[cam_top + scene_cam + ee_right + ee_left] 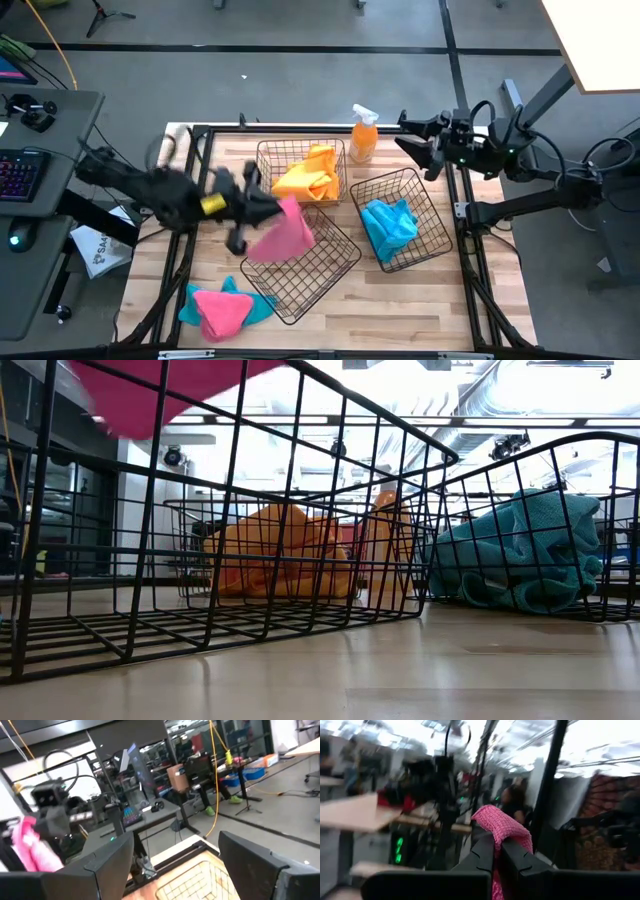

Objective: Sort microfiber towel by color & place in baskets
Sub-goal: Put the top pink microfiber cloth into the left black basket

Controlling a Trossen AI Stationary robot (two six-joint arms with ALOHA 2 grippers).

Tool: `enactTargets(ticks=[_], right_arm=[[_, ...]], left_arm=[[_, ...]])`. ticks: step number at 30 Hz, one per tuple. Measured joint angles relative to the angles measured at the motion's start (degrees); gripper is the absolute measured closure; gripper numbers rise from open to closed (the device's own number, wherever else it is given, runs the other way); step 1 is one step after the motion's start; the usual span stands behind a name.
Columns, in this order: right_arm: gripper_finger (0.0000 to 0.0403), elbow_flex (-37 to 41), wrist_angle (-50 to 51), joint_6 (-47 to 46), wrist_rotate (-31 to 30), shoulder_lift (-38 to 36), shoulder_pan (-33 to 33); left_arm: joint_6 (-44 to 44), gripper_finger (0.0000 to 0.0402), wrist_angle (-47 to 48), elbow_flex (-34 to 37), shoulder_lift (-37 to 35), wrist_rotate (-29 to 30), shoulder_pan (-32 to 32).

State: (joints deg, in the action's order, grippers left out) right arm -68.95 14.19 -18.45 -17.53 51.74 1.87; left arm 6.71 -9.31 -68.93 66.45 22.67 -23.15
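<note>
The pink towel (pixel 283 236) hangs over the empty near-centre basket (pixel 302 280), clear of its rim, so my left gripper should keep lowering it until its end hangs inside, then release.
My left gripper (pixel 268 206) is shut on a pink towel (pixel 285 232) above the near-centre wire basket (pixel 325 275). In the low view the pink towel (pixel 150 390) shows at the top, above that basket's rim (pixel 380 425). Yellow-orange towels (pixel 310 175) lie in the far basket (pixel 268 150), and teal towels (pixel 388 225) lie in the right basket (pixel 425 205). A pink towel (pixel 222 310) lies on top of a teal one (pixel 192 305) on the table's near left. My right gripper (pixel 425 152) is open, raised at the far right, holding nothing. My left gripper pinches a bunched fold of the pink towel (pixel 499 826) between its two fingers (pixel 485 855). The fold sticks out past the fingertips. The rest of the towel hangs below the gripper, lifted clear over the near-centre basket.
An orange spray bottle with a white trigger (pixel 363 135) stands at the far edge between the far and right baskets. Black frame rails (pixel 465 235) run along the table's sides. Bare wood (pixel 420 315) shows near the front right.
</note>
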Motion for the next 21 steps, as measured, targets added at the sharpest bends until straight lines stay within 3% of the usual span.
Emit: enactTargets(ticks=[4, 7, 13, 17, 21], right_arm=[[0.0114, 0.0, 1.6, -0.2, 2.6, -0.1, 0.0], [0.0114, 0.0, 2.7, 1.0, 4.3, -0.1, 0.0], [0.0114, 0.0, 5.5, 0.4, 4.5, -0.1, 0.0], [0.0114, 0.0, 7.1, 0.4, 4.5, -0.1, 0.0], [0.0114, 0.0, 7.8, 0.5, 4.5, -0.1, 0.0]], left_arm=[[3.9, 0.0401, -2.2, 0.0, 5.9, 13.0, -5.8], [6.2, 0.0401, -4.9, 0.0, 10.6, 17.2, -7.3], [12.8, 0.0401, -1.8, 0.0, 14.3, 18.2, -7.3], [21.8, 0.0401, 10.4, 0.0, 12.4, 17.4, -7.6], [32.4, 0.0399, 22.7, 0.0, 10.9, 11.8, -7.7]])
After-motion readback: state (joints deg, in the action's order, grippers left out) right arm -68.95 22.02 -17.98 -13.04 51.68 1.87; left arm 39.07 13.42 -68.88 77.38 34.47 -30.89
